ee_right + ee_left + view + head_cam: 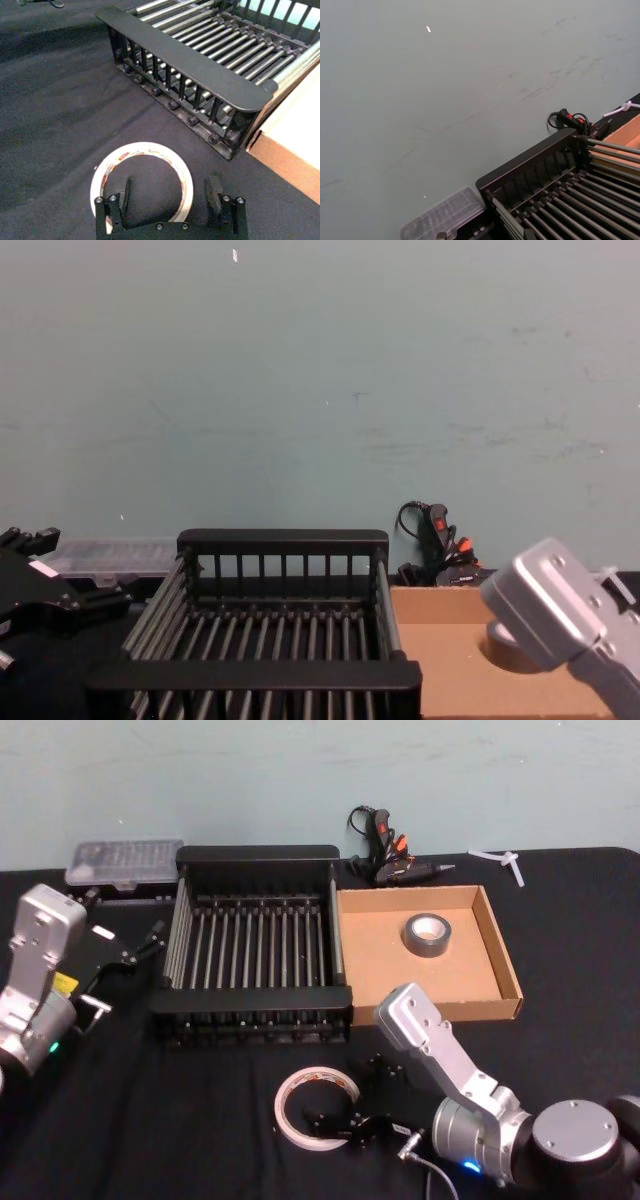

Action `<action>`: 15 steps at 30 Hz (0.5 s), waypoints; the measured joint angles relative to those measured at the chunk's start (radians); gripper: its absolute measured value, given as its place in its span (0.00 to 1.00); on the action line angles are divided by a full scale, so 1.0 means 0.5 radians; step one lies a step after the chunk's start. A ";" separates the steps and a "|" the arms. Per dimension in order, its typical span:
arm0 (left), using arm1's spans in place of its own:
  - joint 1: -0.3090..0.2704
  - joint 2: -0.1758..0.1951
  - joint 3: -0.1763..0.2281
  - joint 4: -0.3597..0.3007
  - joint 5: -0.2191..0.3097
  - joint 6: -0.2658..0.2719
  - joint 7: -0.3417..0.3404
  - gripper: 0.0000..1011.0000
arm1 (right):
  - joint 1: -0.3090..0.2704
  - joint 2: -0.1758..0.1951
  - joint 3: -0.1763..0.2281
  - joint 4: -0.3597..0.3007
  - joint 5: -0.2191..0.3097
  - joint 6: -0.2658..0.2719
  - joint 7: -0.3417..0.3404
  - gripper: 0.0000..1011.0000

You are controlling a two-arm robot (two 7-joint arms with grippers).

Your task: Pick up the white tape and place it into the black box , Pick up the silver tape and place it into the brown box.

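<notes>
I expect the white tape (186, 184) to lie flat across the black box's bottom rods (278, 640) when I lower it in, because the rods are close together.
The white tape (283, 1105) lies flat on the black table in front of the black box (255, 855). My right gripper (345, 1115) is open and low over it. In the right wrist view one finger (125, 192) stands inside the white tape (142, 150) and the other finger (215, 189) outside it, straddling the ring's wall. The silver tape (427, 934) lies flat inside the brown box (505, 960), to the right of the black box. My left gripper (130, 955) hangs at the far left, beside the black box's left wall.
A clear plastic organiser case (125, 863) sits at the back left. A glue gun with its cord (395, 860) lies behind the boxes, and a small white piece (500, 860) at the back right. Bare black cloth surrounds the white tape.
</notes>
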 joint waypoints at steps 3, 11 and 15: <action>0.000 0.000 0.000 0.000 0.000 0.000 0.000 0.99 | 0.001 -0.003 -0.001 0.003 0.000 0.004 -0.002 0.99; 0.000 0.000 0.000 0.000 0.000 0.000 0.000 0.99 | 0.005 -0.008 -0.002 0.010 -0.002 0.011 -0.009 0.99; 0.000 0.000 0.000 0.000 0.000 0.000 0.000 0.99 | 0.005 -0.007 -0.002 0.010 -0.003 0.011 -0.009 0.99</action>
